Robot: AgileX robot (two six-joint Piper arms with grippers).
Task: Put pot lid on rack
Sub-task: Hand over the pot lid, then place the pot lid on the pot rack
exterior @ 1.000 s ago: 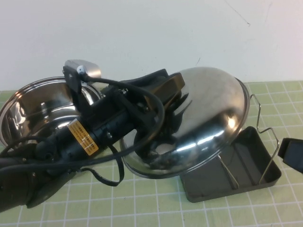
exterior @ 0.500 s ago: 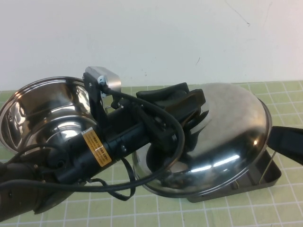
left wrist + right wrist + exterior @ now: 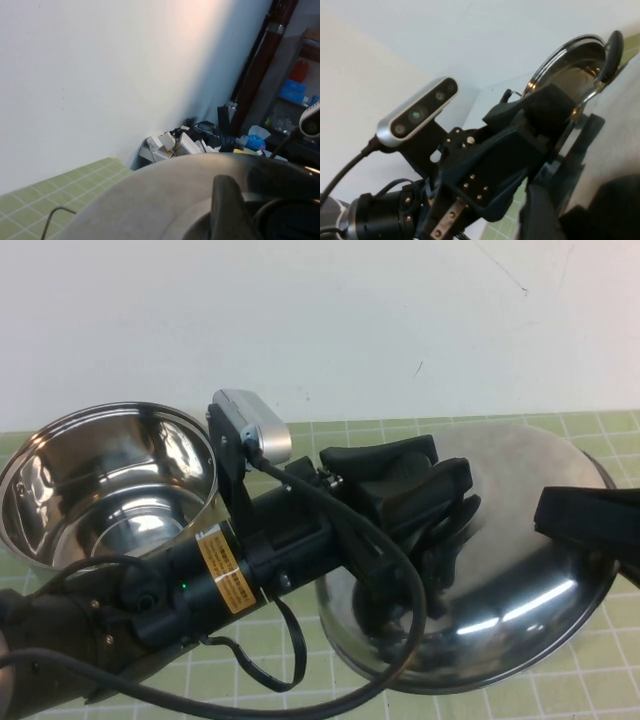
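I should free the lid's knob from my left gripper and tip the lid upright with my right gripper at the lid's rim (image 3: 611,575), because the pot lid (image 3: 525,530) lies too flat for the rack.
The pot lid (image 3: 500,570) is a large shiny steel dome at the right of the high view, lying nearly level; its black knob is hidden by my left gripper (image 3: 440,525). The left gripper is shut on the lid at its centre. In the left wrist view the lid (image 3: 150,200) fills the bottom, with one finger (image 3: 227,207) on it. The rack is hidden under the lid in the high view; only one thin wire loop (image 3: 52,222) shows in the left wrist view. My right gripper (image 3: 585,520) hovers over the lid's right side, open, with the lid's surface between its fingers (image 3: 540,210).
The deep steel pot (image 3: 100,490) stands at the left, beside the left arm; it also shows in the right wrist view (image 3: 570,65). The green tiled table (image 3: 199,678) runs to a white wall close behind. The left arm's cable (image 3: 260,670) loops over the table's front.
My left gripper has carried the lid to the right and laid it flatter, so it now covers the rack. My right gripper has moved in from the right edge over the lid.
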